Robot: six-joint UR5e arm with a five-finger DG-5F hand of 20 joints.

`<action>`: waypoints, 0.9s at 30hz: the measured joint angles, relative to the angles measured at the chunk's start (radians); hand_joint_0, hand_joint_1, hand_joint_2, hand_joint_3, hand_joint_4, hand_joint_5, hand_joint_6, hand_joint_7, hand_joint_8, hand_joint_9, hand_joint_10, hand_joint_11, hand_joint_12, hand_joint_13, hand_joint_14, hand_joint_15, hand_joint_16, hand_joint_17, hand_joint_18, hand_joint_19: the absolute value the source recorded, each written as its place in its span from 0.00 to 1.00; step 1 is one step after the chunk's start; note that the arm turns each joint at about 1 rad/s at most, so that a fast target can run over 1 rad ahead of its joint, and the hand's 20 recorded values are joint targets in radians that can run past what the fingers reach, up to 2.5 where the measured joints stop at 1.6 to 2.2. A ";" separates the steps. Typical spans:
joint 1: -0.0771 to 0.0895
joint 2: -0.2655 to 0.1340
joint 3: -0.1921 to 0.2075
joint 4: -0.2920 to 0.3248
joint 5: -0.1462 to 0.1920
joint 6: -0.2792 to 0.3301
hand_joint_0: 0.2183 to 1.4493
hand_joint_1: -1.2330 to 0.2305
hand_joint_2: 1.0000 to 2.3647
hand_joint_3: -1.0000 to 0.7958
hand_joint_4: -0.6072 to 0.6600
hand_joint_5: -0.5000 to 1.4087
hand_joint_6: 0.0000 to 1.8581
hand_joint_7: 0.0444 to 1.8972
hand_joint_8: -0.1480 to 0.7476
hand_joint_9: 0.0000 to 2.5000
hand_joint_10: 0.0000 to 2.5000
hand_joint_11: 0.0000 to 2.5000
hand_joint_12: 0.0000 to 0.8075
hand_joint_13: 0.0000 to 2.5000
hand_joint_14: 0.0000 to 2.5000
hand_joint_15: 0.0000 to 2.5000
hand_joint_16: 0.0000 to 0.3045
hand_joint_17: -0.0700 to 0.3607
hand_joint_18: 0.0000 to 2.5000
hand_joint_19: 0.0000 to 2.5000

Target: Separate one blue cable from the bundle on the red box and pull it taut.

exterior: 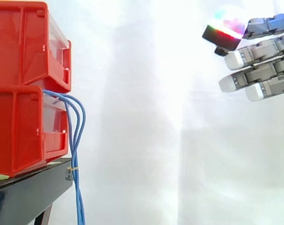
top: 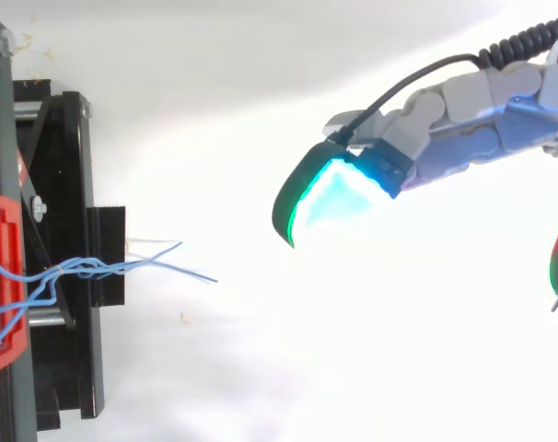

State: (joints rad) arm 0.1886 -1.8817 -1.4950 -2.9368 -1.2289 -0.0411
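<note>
My gripper will bring one cable [exterior: 84,112] away when I pull, while the others stay hanging, because gaps [exterior: 73,123] show between the blue cables above the small band.
Two red boxes [exterior: 20,89] are stacked on a black stand [exterior: 25,192] at the left in the side view. A bundle of thin blue cables [exterior: 78,136] comes out of the lower box, curves over its front and hangs down past the stand, tied with a small band. From above the blue cables [top: 104,267] fan out over the stand's edge. My hand [exterior: 261,56] is far to the right and higher than the cables, its fingers straight and spread, pointing left, holding nothing. One glowing fingertip [top: 330,198] shows large in the top view.
A white curtain backs the scene. The black stand's frame [top: 67,276] and a leg [exterior: 43,215] lie under the boxes. A wide gap separates the hand from the cables.
</note>
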 measured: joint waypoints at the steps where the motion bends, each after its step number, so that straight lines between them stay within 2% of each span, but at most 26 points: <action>1: 0.000 -0.003 0.000 0.000 0.001 -0.001 0.23 0.56 0.00 0.28 0.60 0.14 0.27 0.33 0.43 0.19 0.00 0.00 0.42 0.07 0.00 0.00 0.16 0.41 0.09 0.08; 12: -0.003 -0.046 0.000 0.027 0.002 0.001 0.23 0.56 0.00 0.28 0.60 0.14 0.27 0.33 0.43 0.19 0.00 0.00 0.42 0.07 0.00 0.00 0.16 0.41 0.09 0.08; 20: -0.003 -0.063 0.000 0.047 0.002 -0.002 0.23 0.56 0.00 0.28 0.60 0.14 0.27 0.34 0.43 0.19 0.00 0.00 0.42 0.07 0.00 0.00 0.16 0.41 0.09 0.08; 27: -0.003 -0.088 -0.001 0.056 0.013 -0.023 0.23 0.54 0.00 0.28 0.62 0.14 0.27 0.36 0.44 0.20 0.00 0.00 0.42 0.07 0.00 0.00 0.16 0.41 0.09 0.08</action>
State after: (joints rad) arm 0.1857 -1.9692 -1.4955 -2.8810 -1.2161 -0.0643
